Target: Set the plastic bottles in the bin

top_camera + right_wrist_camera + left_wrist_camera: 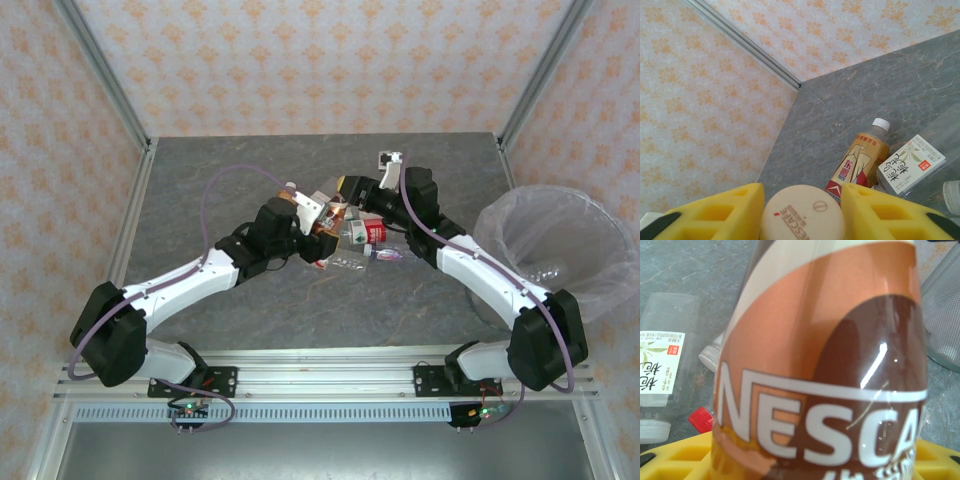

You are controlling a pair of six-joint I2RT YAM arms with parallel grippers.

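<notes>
My left gripper is on the Nescafe bottle's body point(825, 375), far from the bin, so it should open and my right gripper should carry the bottle by its cap point(803, 215).
A brown-labelled Nescafe bottle point(830, 365) is held off the table between both arms near the middle point(330, 215). My left gripper point(810, 462) is shut on its body, yellow pads point(675, 460) at each side. My right gripper point(802, 215) is shut on its beige cap point(802, 207), fingers point(890, 210) pressed against both sides. On the table lie an orange-labelled bottle point(860, 162) with a white cap, a clear bottle point(912, 165) with a white label, and a red-labelled one point(368, 235). The bin point(600, 215), lined with a clear bag, stands at the right.
The loose bottles cluster under and just in front of the two grippers point(345, 260). A small red cap point(700, 419) is on the red-labelled bottle. Patterned walls with metal posts enclose the grey table point(200, 200). A grey mesh bin point(945, 315) shows at the right.
</notes>
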